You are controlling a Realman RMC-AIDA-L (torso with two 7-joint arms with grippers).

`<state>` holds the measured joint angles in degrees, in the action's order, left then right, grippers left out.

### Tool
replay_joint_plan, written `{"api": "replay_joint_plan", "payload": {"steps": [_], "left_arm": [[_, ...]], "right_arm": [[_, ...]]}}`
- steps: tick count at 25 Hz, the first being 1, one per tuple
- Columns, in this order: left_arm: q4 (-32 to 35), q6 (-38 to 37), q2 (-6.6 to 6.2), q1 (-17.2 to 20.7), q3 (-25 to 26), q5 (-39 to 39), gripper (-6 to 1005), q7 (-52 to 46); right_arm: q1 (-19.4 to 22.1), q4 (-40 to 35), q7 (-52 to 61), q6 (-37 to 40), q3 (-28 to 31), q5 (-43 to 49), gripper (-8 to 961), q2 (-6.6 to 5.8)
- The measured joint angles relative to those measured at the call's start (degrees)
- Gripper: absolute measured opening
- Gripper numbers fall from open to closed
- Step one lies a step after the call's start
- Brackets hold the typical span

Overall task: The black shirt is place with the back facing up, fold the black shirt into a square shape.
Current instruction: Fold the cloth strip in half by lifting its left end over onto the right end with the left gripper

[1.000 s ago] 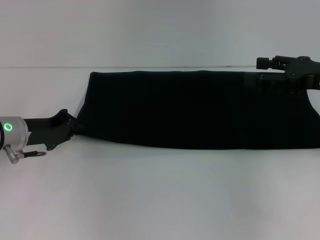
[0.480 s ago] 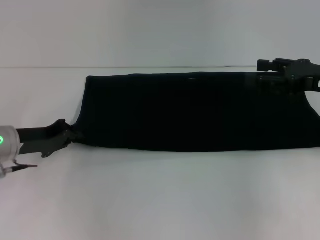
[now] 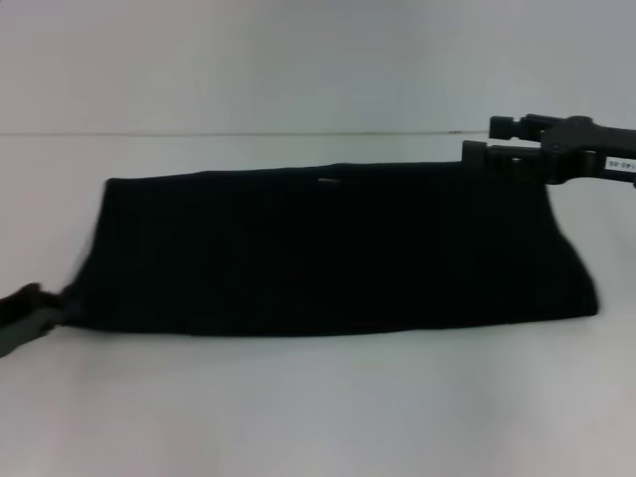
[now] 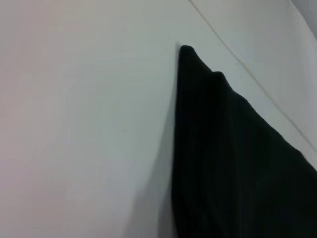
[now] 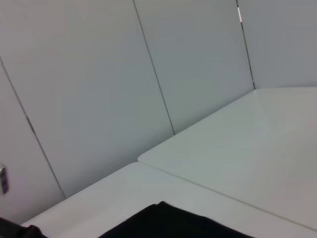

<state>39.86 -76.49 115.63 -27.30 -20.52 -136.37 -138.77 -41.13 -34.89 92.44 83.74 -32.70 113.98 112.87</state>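
The shirt's far corner [image 3: 525, 193], where the fold has to land, is under my right gripper, so that gripper should move back before my left gripper brings the shirt's near corner [image 3: 79, 310] across.
The black shirt [image 3: 328, 248] lies on the white table as a long folded band, plain side up, with no letters showing. My left gripper [image 3: 48, 303] is at the far left edge of the head view, shut on the shirt's near left corner, which is stretched toward it. My right gripper [image 3: 479, 137] is over the shirt's far right corner, its two fingers apart, one above the cloth edge and one level with it. The left wrist view shows the shirt [image 4: 223, 158] running away to a point. The right wrist view shows only a bit of the shirt's edge [image 5: 168, 223].
The white table [image 3: 318, 407] runs to a grey panelled wall [image 3: 298, 60] behind. Bare table surface lies in front of the shirt and to its right. Nothing else stands on the table.
My left gripper has pulled back to the left, dragging the whole shirt left. The shirt's right end has come into view. My right gripper moved a little left, less than the shirt.
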Motion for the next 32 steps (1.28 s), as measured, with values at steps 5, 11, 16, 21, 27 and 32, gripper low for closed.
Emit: {"api": "replay_joint_plan", "payload": {"steps": [5,11,16,21,27,32], "left_arm": [[4.23,-2.22,-1.25,3.42,3.56,-2.29,33,1.63],[6.07,-2.80,-3.09,2.67,7.83,-4.72,34,3.77],[5.96,-7.37,-4.33,-1.43,7.99,-2.96,35,3.92],[0.91,-13.16,-4.30,-9.25,5.47,1.55,36,4.04],[-11.10,-11.96,-0.29,-21.73,-0.20,4.70,38,6.63],[-13.10,-6.03,6.15,-26.86,-0.79,4.75,39,7.89]], "right_arm": [[-1.23,0.01,-0.32,-2.57,-0.53,0.00,838,2.11],[-2.50,0.00,-0.90,-5.22,-0.61,0.08,839,3.65],[-2.41,-0.06,-0.71,-5.45,-0.06,0.01,839,3.25],[-0.63,-0.54,-1.24,-5.65,1.98,-0.15,839,2.00],[2.77,-0.58,-2.07,-6.66,8.00,-0.18,839,-0.86],[5.62,-0.71,-1.97,-6.16,10.64,-0.64,839,-3.49]]}}
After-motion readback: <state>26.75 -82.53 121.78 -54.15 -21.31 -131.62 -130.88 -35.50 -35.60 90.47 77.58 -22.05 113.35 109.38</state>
